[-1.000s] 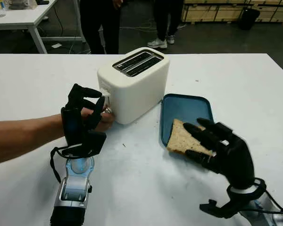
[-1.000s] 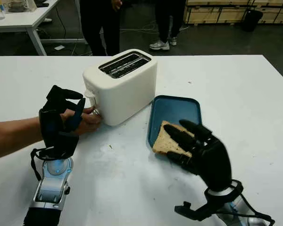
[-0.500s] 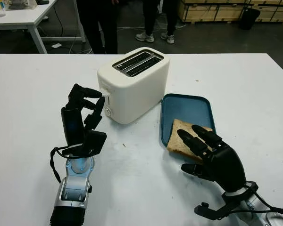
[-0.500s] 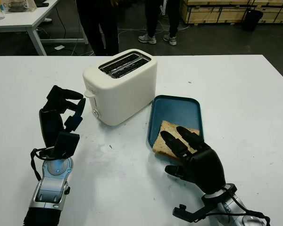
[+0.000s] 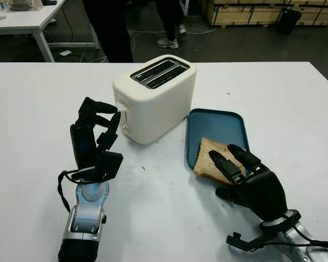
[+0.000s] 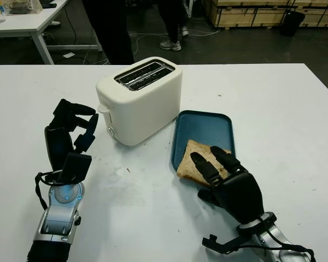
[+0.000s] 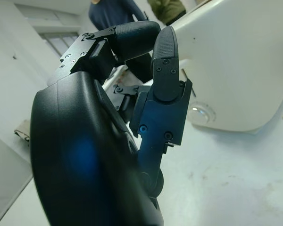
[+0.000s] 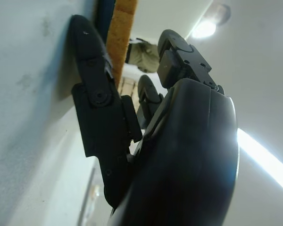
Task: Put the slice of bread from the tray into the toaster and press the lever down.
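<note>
I am going to lower the slice of bread [image 5: 212, 159] into the toaster's slot. It will stick partly out of the slot, because the toaster's lever [image 5: 121, 107] is up.
A white two-slot toaster [image 5: 156, 98] stands at the table's middle, its lever [image 5: 119, 107] up on the end facing my left hand, with a round knob [image 7: 201, 113] below. The slice of bread [image 5: 208, 158] lies at the near end of the blue tray [image 5: 216, 123], overhanging its near edge. My right hand [image 5: 229, 164] is open, fingers stretched over the top of the slice, thumb [image 8: 92, 80] low against the table beside the bread's edge [image 8: 120, 33]. My left hand [image 5: 98, 117] stands upright just left of the toaster, fingers [image 7: 165, 61] curled, holding nothing.
Bare white table [image 5: 153, 207] lies in front of the toaster and to the far right. People's legs [image 5: 112, 27] stand beyond the table's far edge. Another white table [image 5: 27, 22] is at the back left.
A person's arm that reached the toaster's lever end a second ago has withdrawn. My right hand has shifted slightly over the bread. The left hand stayed put.
</note>
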Tool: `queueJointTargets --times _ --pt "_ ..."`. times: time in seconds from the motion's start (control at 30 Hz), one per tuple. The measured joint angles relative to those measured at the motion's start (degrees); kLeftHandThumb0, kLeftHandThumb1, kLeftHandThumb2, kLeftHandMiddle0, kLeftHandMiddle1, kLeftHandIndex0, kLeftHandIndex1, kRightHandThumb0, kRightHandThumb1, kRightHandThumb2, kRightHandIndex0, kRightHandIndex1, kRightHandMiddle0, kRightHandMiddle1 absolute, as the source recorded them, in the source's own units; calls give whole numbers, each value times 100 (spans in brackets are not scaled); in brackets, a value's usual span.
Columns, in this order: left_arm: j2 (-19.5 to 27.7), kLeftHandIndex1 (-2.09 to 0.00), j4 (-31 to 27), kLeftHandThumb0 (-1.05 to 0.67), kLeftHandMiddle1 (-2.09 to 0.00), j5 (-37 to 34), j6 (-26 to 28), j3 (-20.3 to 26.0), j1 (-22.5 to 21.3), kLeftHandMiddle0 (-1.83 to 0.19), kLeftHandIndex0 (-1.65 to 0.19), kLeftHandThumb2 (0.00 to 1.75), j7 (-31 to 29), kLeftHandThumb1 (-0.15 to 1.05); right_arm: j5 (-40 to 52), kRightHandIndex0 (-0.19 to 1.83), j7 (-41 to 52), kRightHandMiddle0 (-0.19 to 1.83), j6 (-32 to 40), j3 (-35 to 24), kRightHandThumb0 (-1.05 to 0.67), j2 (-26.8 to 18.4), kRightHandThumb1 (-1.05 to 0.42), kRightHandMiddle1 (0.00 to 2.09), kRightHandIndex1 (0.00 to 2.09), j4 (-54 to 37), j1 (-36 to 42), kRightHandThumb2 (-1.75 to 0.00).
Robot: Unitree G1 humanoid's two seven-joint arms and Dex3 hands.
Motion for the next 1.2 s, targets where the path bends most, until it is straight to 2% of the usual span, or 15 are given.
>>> queueJointTargets --times 0.13,0.37,0.43,0.5,0.53,0.57,0.6,0.7,0.93,1.1,1.2 --pt "-1 -149 -7 -51 -175 -5 0 -1 6 -57 -47 30 -7 92 -155 50 195 41 482 103 -50 -36 -90 3 6 -109 -17 -1" --pt "-18 -150 -73 -51 -175 1 1 -7 34 -58 -47 30 -3 92 -178 72 466 58 884 183 -39 -141 -92 7 15 -219 -56 -6" --pt "-26 -151 -81 -50 -175 0 1 -9 35 -58 -47 30 -3 92 -178 55 540 73 943 222 -36 -169 -92 6 79 -250 -74 -9" --pt "-27 -151 -96 -50 -175 -1 1 -8 37 -58 -47 30 -4 92 -173 41 686 86 977 239 -35 -197 -92 19 144 -320 -70 -8" --pt "-27 -151 -109 -50 -175 -1 1 -8 38 -58 -47 30 -4 92 -158 40 754 73 977 240 -34 -214 -92 58 162 -352 -62 -10" --pt "-27 -151 -121 -49 -175 -1 1 -8 39 -57 -47 30 -4 92 -148 44 785 59 977 241 -35 -220 -92 97 168 -375 -49 -11" --pt "-27 -150 -134 -50 -175 -3 1 -7 40 -57 -47 30 -5 92 -114 50 816 48 975 241 -34 -223 -92 129 172 -399 -34 -16" --pt "-27 -150 -154 -49 -175 -2 2 -8 44 -57 -47 30 -6 92 107 54 899 36 909 239 -35 -276 -92 162 174 -458 -6 -24" --pt "-27 -150 -154 -50 -175 0 2 -9 46 -58 -47 31 -6 92 351 63 963 40 678 237 -36 -472 -92 166 175 -520 26 -33" --pt "-28 -149 -154 -50 -175 0 3 -11 47 -57 -47 31 -6 92 295 63 643 42 597 237 -36 -543 -92 167 175 -524 12 -28" --pt "-27 -150 -154 -50 -175 0 3 -15 48 -57 -47 31 -26 92 263 64 91 48 436 227 -35 -577 -92 163 175 -402 -126 -19"
